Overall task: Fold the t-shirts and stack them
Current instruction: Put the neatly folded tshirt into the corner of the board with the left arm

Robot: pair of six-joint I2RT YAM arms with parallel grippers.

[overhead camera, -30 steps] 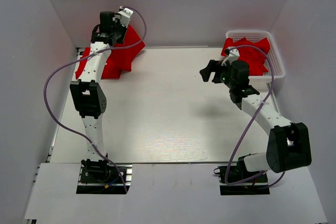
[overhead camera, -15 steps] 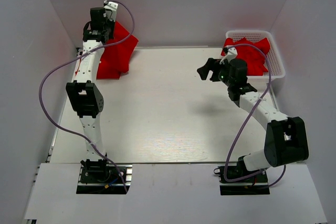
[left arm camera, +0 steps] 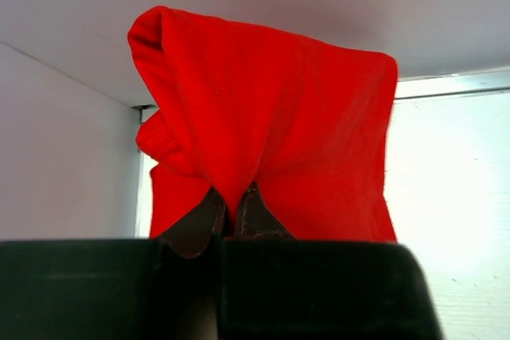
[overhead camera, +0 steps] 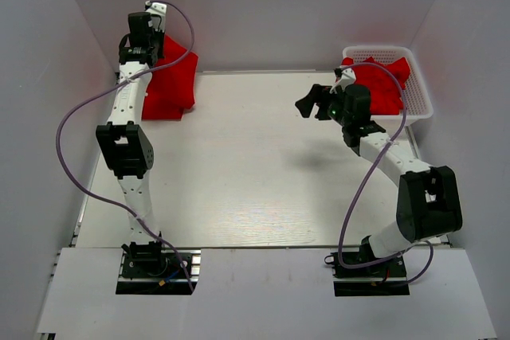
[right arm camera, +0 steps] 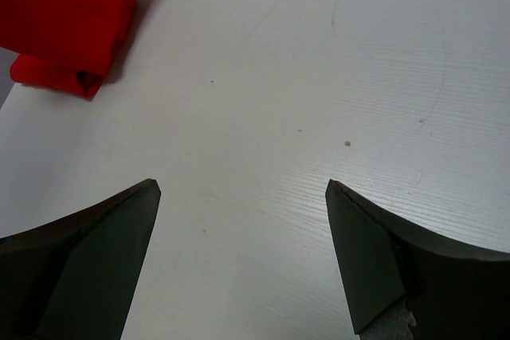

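Observation:
My left gripper should keep lowering the t-shirt's pinched edge into the far corner, as the red t-shirt's lower part (overhead camera: 167,95) lies flat by it, releasing in that corner.
My left gripper (overhead camera: 158,41) is at the far left corner, shut on a red t-shirt (overhead camera: 174,76) that hangs from it and drapes onto the table (overhead camera: 255,165). In the left wrist view the cloth (left arm camera: 271,109) is pinched between the fingertips (left arm camera: 232,201). Its lower part (overhead camera: 163,106) lies as folded red cloth on the table, also seen in the right wrist view (right arm camera: 68,21). My right gripper (overhead camera: 309,104) is open and empty above the table, left of the basket; its jaws stand wide apart (right arm camera: 243,197). More red t-shirts (overhead camera: 381,85) lie crumpled in the basket.
A white plastic lattice basket (overhead camera: 418,99) stands at the far right corner. White walls close in the table on the left, back and right. The left arm's purple cable (overhead camera: 76,117) loops out over the left edge.
My left gripper has moved left and toward the back wall with the shirt, and the hanging cloth has drawn in narrower. My right gripper has shifted slightly left and back, still open.

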